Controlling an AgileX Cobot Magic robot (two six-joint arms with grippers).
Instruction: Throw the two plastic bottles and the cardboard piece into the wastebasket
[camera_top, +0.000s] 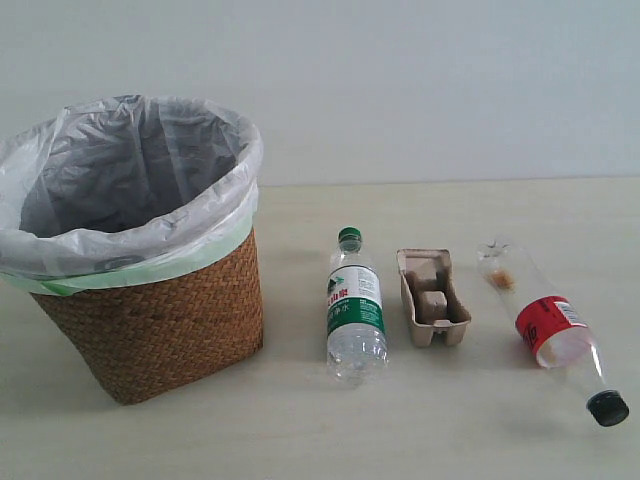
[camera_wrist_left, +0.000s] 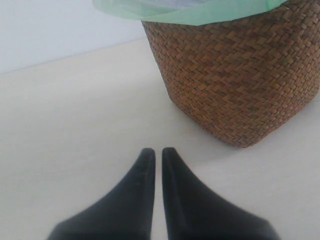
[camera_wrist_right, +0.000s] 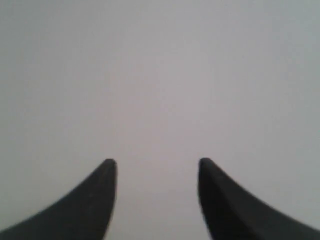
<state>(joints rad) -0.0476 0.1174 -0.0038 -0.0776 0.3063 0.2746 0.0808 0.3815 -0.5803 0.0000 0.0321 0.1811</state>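
Note:
I expect the red-labelled bottle (camera_top: 549, 327) to hold its brown dregs in when I carry it to the wastebasket, because the black cap (camera_top: 607, 408) is still on.
The wicker wastebasket (camera_top: 160, 310) with its white bag stands at the left of the table. To its right lie the green-capped bottle (camera_top: 355, 310), the tan cardboard piece (camera_top: 432, 297) and the red-labelled bottle (camera_top: 545, 325) with a black cap, side by side. Neither arm shows in the exterior view. My left gripper (camera_wrist_left: 156, 151) is shut with nothing in it, just above the table, with the wastebasket (camera_wrist_left: 240, 80) a short way beyond its fingertips. My right gripper (camera_wrist_right: 157, 162) is open and empty, facing only a plain grey-white surface.
The pale wooden table (camera_top: 300, 430) runs back to a plain white wall (camera_top: 420, 80). The bag's pale green edge (camera_wrist_left: 180, 12) hangs over the basket rim.

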